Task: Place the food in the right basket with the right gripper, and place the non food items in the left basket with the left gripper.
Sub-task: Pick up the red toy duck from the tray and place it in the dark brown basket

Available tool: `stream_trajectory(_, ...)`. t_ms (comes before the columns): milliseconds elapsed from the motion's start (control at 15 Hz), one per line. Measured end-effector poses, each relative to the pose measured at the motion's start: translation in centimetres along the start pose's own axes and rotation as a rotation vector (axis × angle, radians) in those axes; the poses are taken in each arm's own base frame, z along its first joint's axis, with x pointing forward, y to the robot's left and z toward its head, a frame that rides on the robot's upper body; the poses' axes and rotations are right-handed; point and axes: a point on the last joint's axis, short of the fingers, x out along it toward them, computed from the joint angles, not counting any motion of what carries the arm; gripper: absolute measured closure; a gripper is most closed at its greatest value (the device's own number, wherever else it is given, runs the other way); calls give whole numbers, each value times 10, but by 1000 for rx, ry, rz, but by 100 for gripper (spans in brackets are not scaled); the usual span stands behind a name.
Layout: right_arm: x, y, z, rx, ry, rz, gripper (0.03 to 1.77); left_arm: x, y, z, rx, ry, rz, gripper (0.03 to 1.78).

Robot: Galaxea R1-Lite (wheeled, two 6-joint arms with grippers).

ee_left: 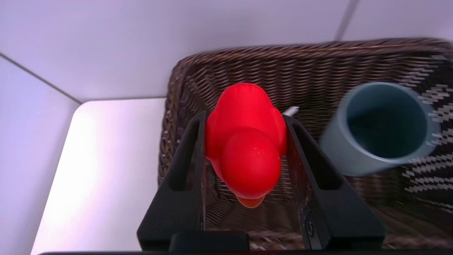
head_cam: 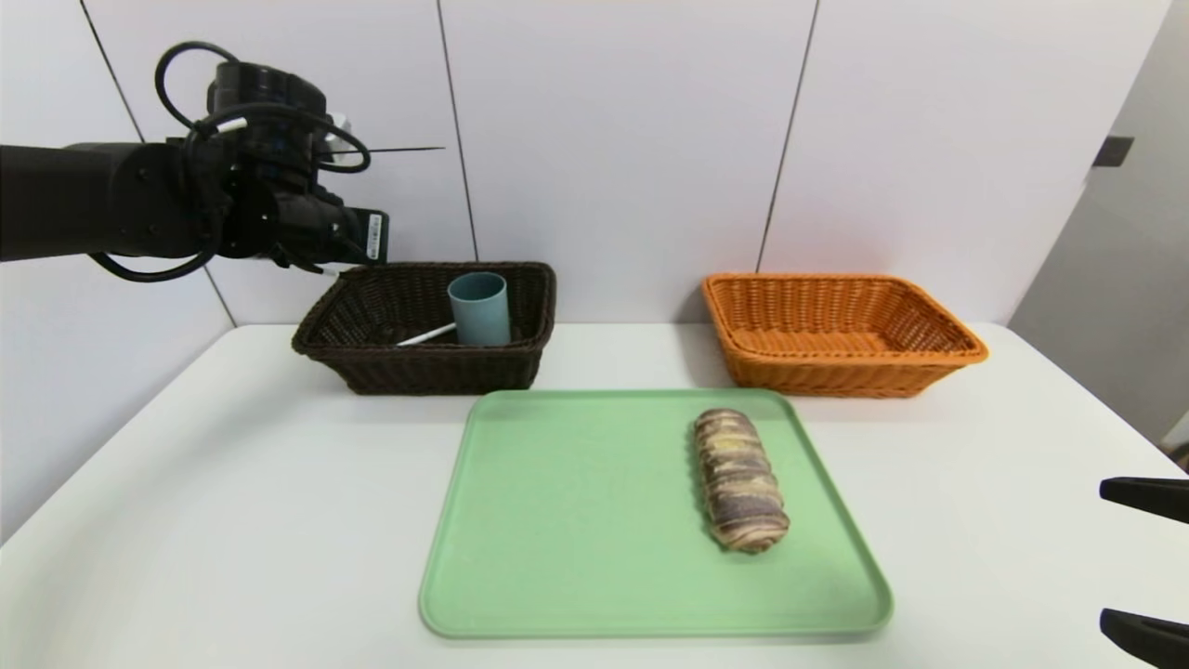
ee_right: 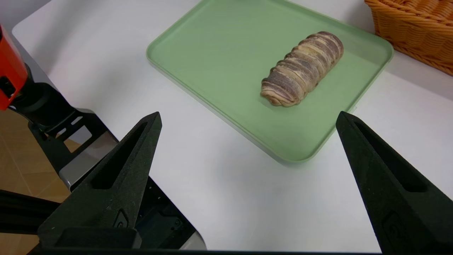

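My gripper will squash the middle of the striped bread roll (head_cam: 740, 479) into a narrow waist when it grips and lifts the bread roll, because the bread roll is soft, with puffy, creased folds (head_cam: 746, 508) across its top.
My left gripper (ee_left: 244, 117) is shut on a red rubber duck (ee_left: 247, 148) and hangs over the left end of the dark brown basket (ee_left: 283, 63). In the head view this gripper (head_cam: 339, 265) sits above the basket's (head_cam: 427, 372) back left corner, and the duck is hidden there. A grey-blue cup (head_cam: 480, 308) and a white stick (head_cam: 425, 335) lie inside the basket. A striped bread roll (head_cam: 738, 478) rests on the right part of the green tray (head_cam: 557, 520). My right gripper (head_cam: 1110, 557) is open and empty near the table's right front edge, short of the tray's corner (ee_right: 300, 156).
The orange basket (head_cam: 836, 372) stands empty at the back right, just behind the tray. A white wall runs close behind both baskets. The robot's base (ee_right: 53, 117) shows beyond the table's front edge in the right wrist view.
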Motion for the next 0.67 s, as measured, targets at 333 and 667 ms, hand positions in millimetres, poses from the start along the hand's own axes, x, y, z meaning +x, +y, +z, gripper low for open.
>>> stream_trajectory(333, 1, -1, 0, -1, 1, 2, 10, 58, 8, -33, -4, 118, 46, 112)
stream_trajectory(667, 2, -1, 0, 3, 6, -1, 10, 79, 5, -45, 0, 155, 49, 113)
